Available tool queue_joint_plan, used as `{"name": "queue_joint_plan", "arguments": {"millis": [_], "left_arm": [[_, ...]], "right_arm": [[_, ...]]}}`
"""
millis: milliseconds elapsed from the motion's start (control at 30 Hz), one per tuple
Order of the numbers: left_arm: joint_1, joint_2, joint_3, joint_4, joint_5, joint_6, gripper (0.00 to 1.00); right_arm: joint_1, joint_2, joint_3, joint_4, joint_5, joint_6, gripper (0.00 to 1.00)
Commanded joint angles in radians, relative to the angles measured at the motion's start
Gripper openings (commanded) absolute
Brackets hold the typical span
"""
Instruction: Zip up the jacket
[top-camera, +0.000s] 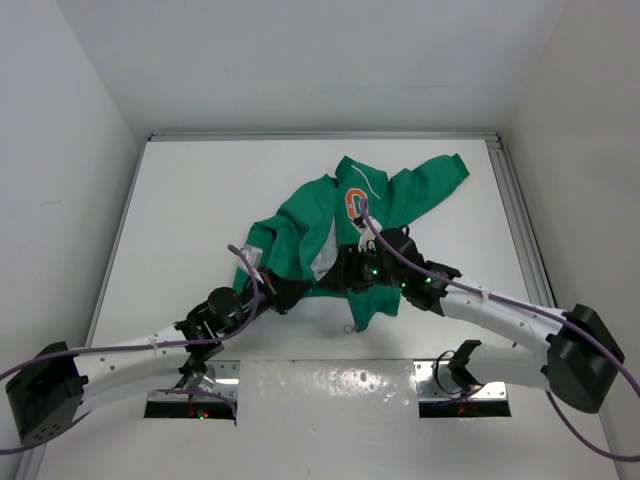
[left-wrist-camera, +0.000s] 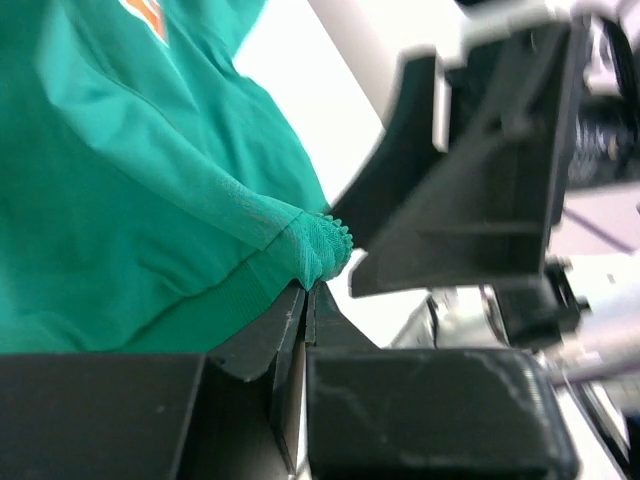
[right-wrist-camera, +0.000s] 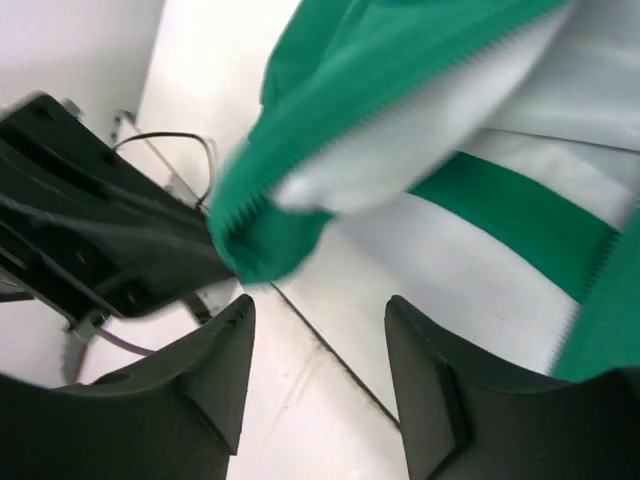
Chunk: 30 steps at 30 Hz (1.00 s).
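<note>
I should take the jacket's loose corner by the zipper ring and raise it with my right gripper, empty beside the jacket's hem corner my left gripper holds.
The green jacket lies crumpled and open at the middle of the white table, its orange-and-white "G" facing up and the white lining showing. My left gripper is shut on the bottom corner of the jacket's ribbed hem, pinched at the fingertips. My right gripper is open and empty, well above the table beside that corner. In the right wrist view the gripper sits below the green hem corner and a zipper edge; its fingers touch nothing.
The left gripper's black body sits close to the right gripper's left finger. The right gripper's body fills the right of the left wrist view. A metal rail edges the table's right and back, with white walls around.
</note>
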Motion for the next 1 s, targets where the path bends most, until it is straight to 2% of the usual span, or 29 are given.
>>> {"name": "queue_joint_plan", "arguments": {"millis": [0, 67, 100, 133, 167, 200, 300, 533, 600, 700, 733, 967], "left_arm": [[0.003, -0.052, 0.015, -0.039, -0.141, 0.044, 0.00], [0.003, -0.066, 0.032, -0.071, -0.157, 0.064, 0.00], [0.003, -0.070, 0.032, -0.073, -0.161, 0.068, 0.00], [0.003, -0.073, 0.032, -0.072, -0.160, 0.071, 0.00], [0.003, -0.070, 0.035, -0.072, -0.160, 0.079, 0.00], [0.003, -0.066, 0.043, -0.076, -0.163, 0.085, 0.00], [0.003, -0.041, 0.101, -0.115, -0.163, 0.139, 0.00], [0.003, 0.000, 0.101, -0.113, -0.148, 0.217, 0.00], [0.003, 0.009, 0.091, -0.108, -0.152, 0.219, 0.00], [0.003, 0.034, 0.104, -0.112, -0.143, 0.225, 0.00], [0.003, 0.034, 0.106, -0.109, -0.135, 0.228, 0.00], [0.003, 0.013, 0.101, -0.112, -0.126, 0.225, 0.00]], "right_arm": [[-0.004, -0.071, 0.014, -0.083, 0.101, -0.060, 0.55], [-0.004, -0.105, -0.018, -0.094, 0.131, -0.069, 0.53], [0.001, -0.138, -0.053, -0.111, 0.173, -0.076, 0.43], [0.009, -0.152, -0.067, -0.137, 0.190, -0.083, 0.29], [0.013, -0.168, -0.082, -0.148, 0.211, -0.087, 0.07], [0.016, -0.200, -0.120, -0.151, 0.231, -0.090, 0.00], [0.032, -0.211, -0.174, -0.188, 0.296, -0.107, 0.00], [0.070, -0.130, -0.184, -0.243, 0.385, -0.136, 0.01], [0.093, -0.100, -0.168, -0.246, 0.386, -0.144, 0.04], [0.136, -0.041, -0.142, -0.258, 0.411, -0.161, 0.13], [0.148, -0.025, -0.132, -0.284, 0.424, -0.164, 0.19], [0.191, 0.044, -0.086, -0.336, 0.487, -0.166, 0.31]]}}
